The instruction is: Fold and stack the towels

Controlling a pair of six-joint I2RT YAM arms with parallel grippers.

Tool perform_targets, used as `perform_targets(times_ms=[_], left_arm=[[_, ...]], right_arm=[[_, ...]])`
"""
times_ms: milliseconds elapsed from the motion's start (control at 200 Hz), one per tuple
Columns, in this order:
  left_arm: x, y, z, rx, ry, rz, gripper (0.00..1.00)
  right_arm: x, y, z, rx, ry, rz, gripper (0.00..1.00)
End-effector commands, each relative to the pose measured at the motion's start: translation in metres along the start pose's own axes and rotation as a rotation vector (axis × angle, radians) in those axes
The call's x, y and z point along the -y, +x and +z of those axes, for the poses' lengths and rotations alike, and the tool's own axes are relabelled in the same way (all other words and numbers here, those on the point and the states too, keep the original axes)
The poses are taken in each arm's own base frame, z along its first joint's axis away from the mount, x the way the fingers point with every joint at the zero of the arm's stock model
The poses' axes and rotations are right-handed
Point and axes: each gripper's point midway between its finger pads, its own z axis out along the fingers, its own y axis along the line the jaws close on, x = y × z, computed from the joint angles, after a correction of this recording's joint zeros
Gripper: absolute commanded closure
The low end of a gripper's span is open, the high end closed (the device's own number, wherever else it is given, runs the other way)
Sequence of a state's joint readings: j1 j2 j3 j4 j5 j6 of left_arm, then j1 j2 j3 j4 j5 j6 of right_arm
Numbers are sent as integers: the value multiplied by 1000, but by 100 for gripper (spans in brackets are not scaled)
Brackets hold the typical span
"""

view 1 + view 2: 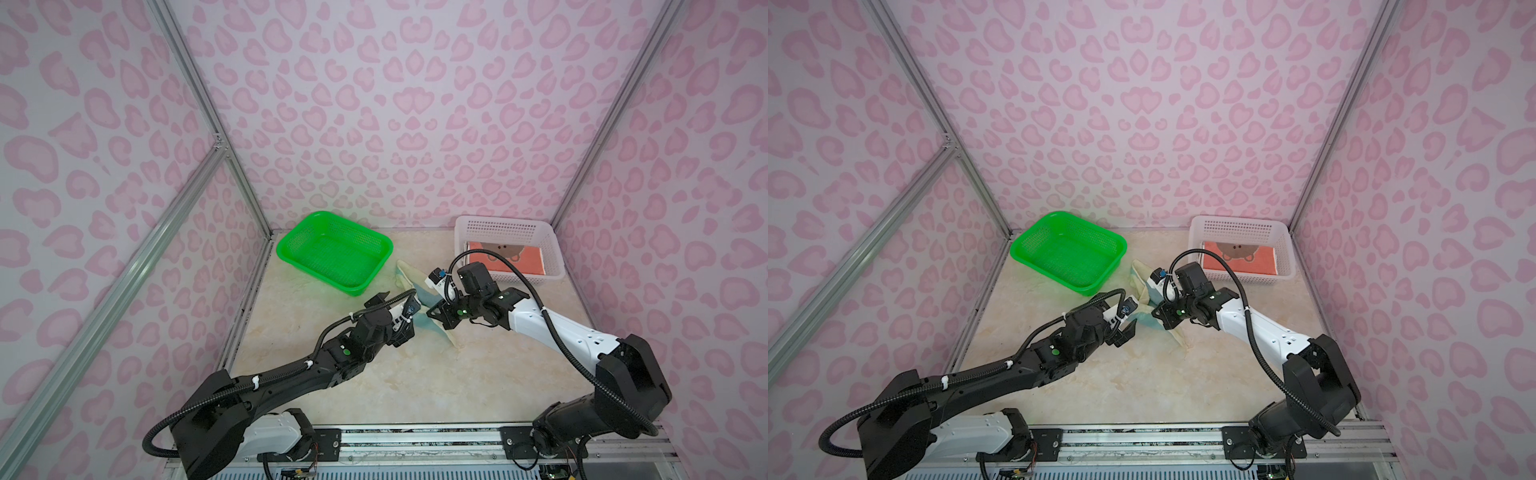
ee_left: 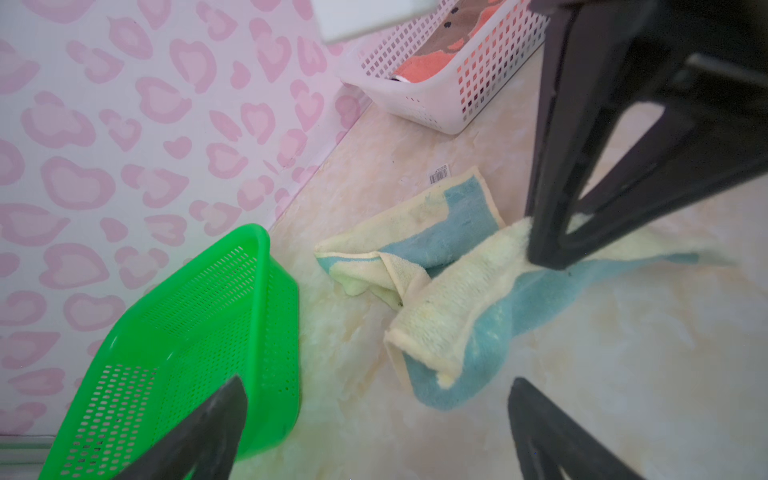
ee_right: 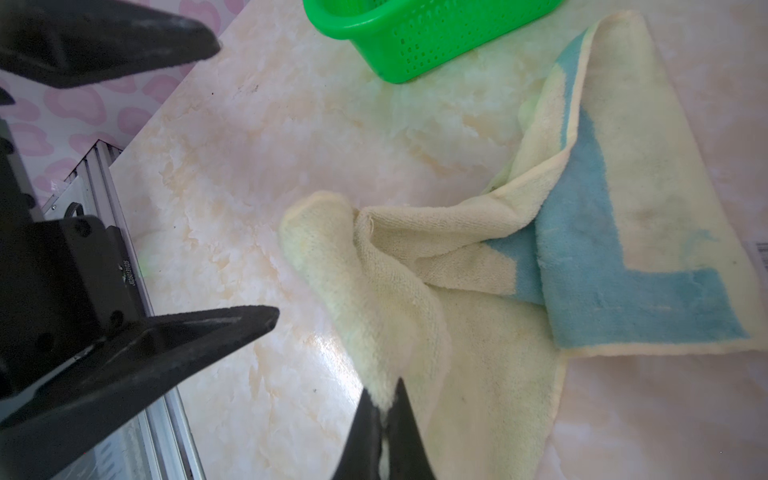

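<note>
Next, my left gripper grabs the towel's loose end (image 2: pixel 430 340) before my right gripper grabs another towel corner, because my right gripper is pinching the yellow towel midway (image 2: pixel 504 249) along a raised fold.
A pale yellow towel with teal patches (image 1: pixel 405 277) (image 1: pixel 1139 272) (image 2: pixel 436 316) (image 3: pixel 623 249) lies crumpled on the table's middle. My right gripper (image 1: pixel 430 313) (image 1: pixel 1157 312) (image 3: pixel 384 395) is shut on a raised yellow fold of it, and in the left wrist view the right gripper (image 2: pixel 544 253) presses onto the cloth. My left gripper (image 1: pixel 405 318) (image 1: pixel 1121 314) (image 2: pixel 376 380) (image 3: pixel 245 183) hangs open just left of the towel, nothing between its fingers. An orange towel with a brown bear (image 1: pixel 519 259) (image 1: pixel 1246 259) (image 2: pixel 428 66) lies flat in the white basket (image 1: pixel 503 226) (image 1: pixel 1237 222) (image 2: pixel 436 108).
An empty green basket (image 1: pixel 291 253) (image 1: pixel 1025 249) (image 2: pixel 208 324) (image 3: pixel 415 37) stands at the back left, close to the towel's far end. A small barcode label (image 2: pixel 439 174) lies on the table beside the towel. Pink patterned walls close in the back and both sides.
</note>
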State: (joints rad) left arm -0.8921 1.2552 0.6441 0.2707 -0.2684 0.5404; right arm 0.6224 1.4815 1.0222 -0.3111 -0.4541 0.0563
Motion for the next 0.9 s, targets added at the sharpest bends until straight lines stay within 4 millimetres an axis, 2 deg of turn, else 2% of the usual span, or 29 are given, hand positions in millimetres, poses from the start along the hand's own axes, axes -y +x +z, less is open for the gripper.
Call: perform_targets(times_ms=[0, 235, 545, 715, 895], left_arm=[[2, -15, 3, 55, 21, 18, 2], [13, -13, 11, 28, 75, 19, 8], [4, -12, 25, 47, -31, 130, 8], [-1, -23, 31, 92, -73, 174, 9], [8, -27, 37, 86, -15, 169, 28]], right_arm=[[-5, 1, -2, 2, -19, -1, 96], [-6, 0, -8, 16, -11, -8, 95], [-11, -1, -9, 15, -37, -10, 95], [-13, 0, -7, 8, -52, -7, 95], [-12, -1, -8, 8, -49, -8, 94]])
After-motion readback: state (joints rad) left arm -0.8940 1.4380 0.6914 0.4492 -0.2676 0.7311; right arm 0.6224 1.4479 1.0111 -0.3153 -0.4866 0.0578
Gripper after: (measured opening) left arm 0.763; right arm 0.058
